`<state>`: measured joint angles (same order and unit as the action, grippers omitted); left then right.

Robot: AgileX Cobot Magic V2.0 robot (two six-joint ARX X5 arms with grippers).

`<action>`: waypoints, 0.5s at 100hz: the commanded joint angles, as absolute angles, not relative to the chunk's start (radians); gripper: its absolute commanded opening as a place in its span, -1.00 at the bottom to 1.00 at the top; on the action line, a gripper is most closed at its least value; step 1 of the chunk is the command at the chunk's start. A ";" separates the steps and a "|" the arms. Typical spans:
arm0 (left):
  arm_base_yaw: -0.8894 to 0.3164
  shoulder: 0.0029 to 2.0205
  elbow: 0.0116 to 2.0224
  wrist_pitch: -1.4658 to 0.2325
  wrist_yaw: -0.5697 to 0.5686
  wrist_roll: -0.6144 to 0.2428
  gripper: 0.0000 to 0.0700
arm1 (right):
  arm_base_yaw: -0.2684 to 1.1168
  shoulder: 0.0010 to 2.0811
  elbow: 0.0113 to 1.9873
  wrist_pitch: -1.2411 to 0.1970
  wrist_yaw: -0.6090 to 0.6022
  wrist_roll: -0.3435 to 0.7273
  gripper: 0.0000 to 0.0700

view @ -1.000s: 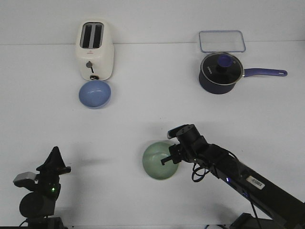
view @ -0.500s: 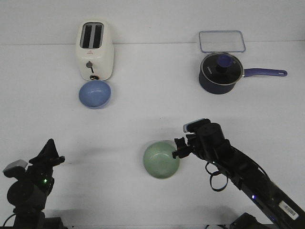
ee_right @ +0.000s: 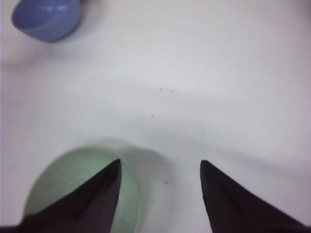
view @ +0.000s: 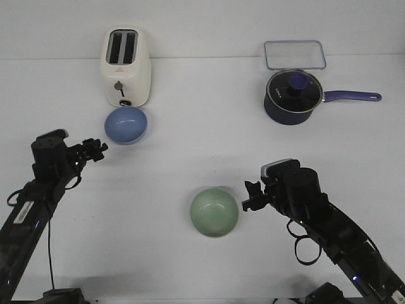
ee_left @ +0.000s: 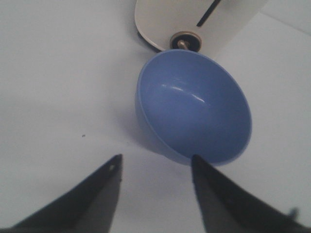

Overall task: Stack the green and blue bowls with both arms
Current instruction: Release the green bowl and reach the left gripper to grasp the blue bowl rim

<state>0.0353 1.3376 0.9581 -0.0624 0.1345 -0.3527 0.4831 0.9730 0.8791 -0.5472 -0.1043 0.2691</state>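
Note:
I expect the blue bowl to nest inside and hide the green one when I stack them, as the green bowl (view: 214,212) is empty and shaped like the blue bowl (view: 126,125).
The blue bowl (view: 126,124) sits upright in front of the toaster; it takes up the middle of the left wrist view (ee_left: 194,111). My left gripper (view: 96,150) is open and empty, just left of and nearer than the blue bowl, its tips (ee_left: 155,162) short of the rim. The green bowl (view: 214,213) sits upright at the near middle of the table. My right gripper (view: 251,196) is open and empty just right of it; in the right wrist view (ee_right: 160,167) one finger overlaps the green bowl's (ee_right: 63,187) rim. The blue bowl shows far off (ee_right: 46,18).
A cream toaster (view: 125,66) stands right behind the blue bowl, its knob showing in the left wrist view (ee_left: 187,40). A dark navy saucepan with glass lid (view: 293,96) and a clear lidded container (view: 294,54) are at the back right.
My left arm has risen from the near left corner and reached forward toward the blue bowl. My right gripper has drawn back to the right, off the green bowl, which stays on the table.

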 commanded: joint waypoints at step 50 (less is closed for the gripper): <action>0.037 1.894 1.353 -0.111 0.186 -0.360 0.19 | 0.487 0.982 0.892 -0.562 -0.104 0.244 -0.05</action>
